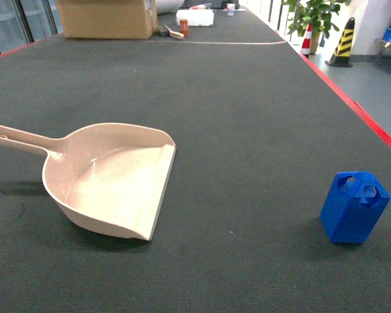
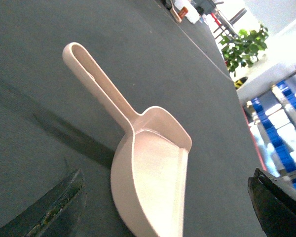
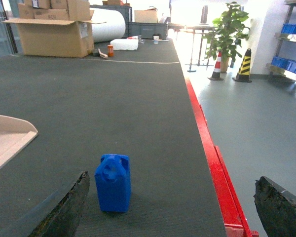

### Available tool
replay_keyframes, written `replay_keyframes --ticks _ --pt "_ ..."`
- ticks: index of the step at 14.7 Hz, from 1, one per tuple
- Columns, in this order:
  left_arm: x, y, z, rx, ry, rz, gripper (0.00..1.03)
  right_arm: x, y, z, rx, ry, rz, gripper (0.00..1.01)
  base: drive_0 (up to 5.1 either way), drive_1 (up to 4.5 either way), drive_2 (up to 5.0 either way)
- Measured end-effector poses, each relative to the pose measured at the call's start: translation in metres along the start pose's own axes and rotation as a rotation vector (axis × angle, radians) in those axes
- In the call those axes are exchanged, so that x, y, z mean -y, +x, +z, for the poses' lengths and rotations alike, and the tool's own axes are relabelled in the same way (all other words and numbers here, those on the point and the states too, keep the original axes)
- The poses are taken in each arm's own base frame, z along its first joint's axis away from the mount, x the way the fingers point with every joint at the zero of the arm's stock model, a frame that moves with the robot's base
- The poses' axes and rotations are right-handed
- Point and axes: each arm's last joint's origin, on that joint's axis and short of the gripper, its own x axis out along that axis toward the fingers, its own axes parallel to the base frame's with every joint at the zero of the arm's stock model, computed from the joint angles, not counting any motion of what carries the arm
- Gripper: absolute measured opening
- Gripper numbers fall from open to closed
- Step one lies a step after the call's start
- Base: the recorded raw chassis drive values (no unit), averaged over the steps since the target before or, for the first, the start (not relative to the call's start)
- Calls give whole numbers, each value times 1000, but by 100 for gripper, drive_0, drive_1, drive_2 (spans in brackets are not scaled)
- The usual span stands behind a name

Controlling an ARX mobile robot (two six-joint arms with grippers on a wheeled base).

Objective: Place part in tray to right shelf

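Note:
The blue part (image 1: 355, 207) should stay standing inside the beige tray when I carry the tray by its handle, because the tray has a raised curved side (image 1: 120, 134).
The blue part (image 1: 354, 207) stands upright on the dark mat at the right, also seen as the part (image 3: 113, 182) just inside my right gripper's left finger. The beige tray (image 1: 111, 179) lies at the left, its handle pointing left and its flat lip facing right. In the left wrist view the tray (image 2: 150, 168) lies ahead between the fingers. My left gripper (image 2: 165, 212) is open and holds nothing. My right gripper (image 3: 175, 210) is open too, with nothing between its jaws. Neither gripper shows in the head view. A rack with blue crates (image 2: 286, 143), likely the right shelf, shows blurred.
A red edge strip (image 3: 207, 148) marks the table's right side, with grey floor beyond. A cardboard box (image 1: 107, 17), a white box (image 1: 195, 17) and small items stand at the far end. A plant (image 3: 229, 29) and striped cones (image 3: 244, 64) stand on the floor.

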Motion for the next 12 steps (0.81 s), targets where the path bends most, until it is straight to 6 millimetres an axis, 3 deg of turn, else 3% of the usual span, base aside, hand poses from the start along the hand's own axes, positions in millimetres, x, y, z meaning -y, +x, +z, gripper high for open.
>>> replay_keyframes --ticks 3,6,12 --pt "-28 63 4 -31 -214 53 98 0 0 0 0 0 0 98 0 0 0" --pt "-46 107 -5 -92 -268 90 98 0 0 0 0 0 0 98 0 0 0" --pt "-49 176 9 -103 -307 19 98 0 0 0 0 0 0 98 0 0 0"
